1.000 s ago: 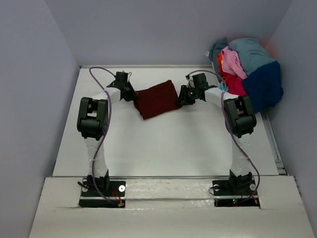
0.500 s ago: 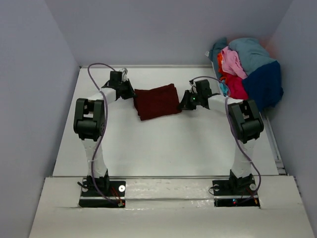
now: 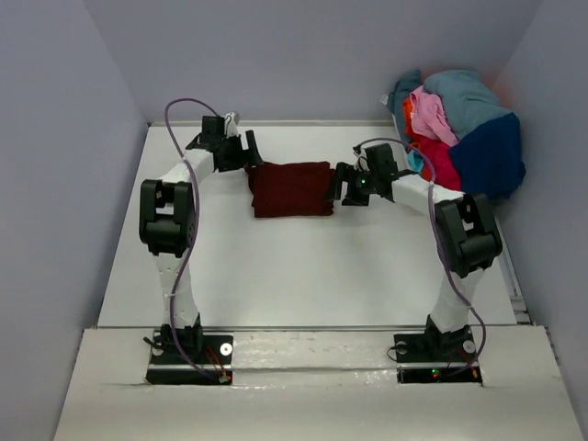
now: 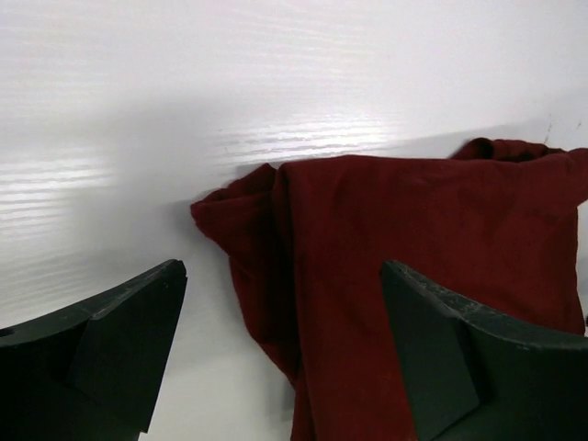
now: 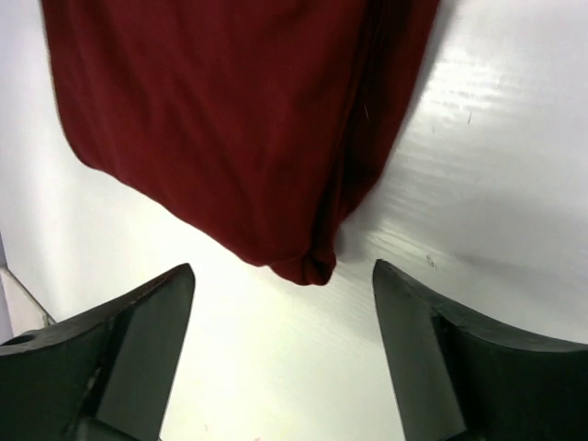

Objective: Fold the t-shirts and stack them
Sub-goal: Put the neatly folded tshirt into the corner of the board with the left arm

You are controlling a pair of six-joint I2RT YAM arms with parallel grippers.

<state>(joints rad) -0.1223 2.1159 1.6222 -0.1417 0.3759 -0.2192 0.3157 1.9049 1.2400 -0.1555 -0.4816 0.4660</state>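
Note:
The maroon t-shirt point(image 3: 292, 190) will drag along still folded when my left gripper pulls it, because the folded layers point(image 4: 274, 262) lie stacked together along the t-shirt's edge.
A folded dark maroon t-shirt point(image 3: 292, 188) lies flat on the white table point(image 3: 303, 276) near its far edge. My left gripper point(image 3: 246, 154) hovers at the shirt's upper left corner, jaws open and empty; in the left wrist view the maroon t-shirt point(image 4: 404, 266) lies under and between the open fingers point(image 4: 119, 331). My right gripper point(image 3: 336, 188) stands open at the shirt's right edge; in the right wrist view the maroon t-shirt point(image 5: 239, 119) has a folded corner just ahead of the open fingers point(image 5: 441, 340), which touch nothing.
A heap of unfolded t-shirts point(image 3: 455, 129) in pink, teal-blue, red and navy sits in the far right corner against the wall. Grey walls close in the table on the left, back and right.
Both grippers have let go of the maroon shirt and opened. The shirt now lies squarer and in about the same place as a second ago, and the left gripper has lifted a little.

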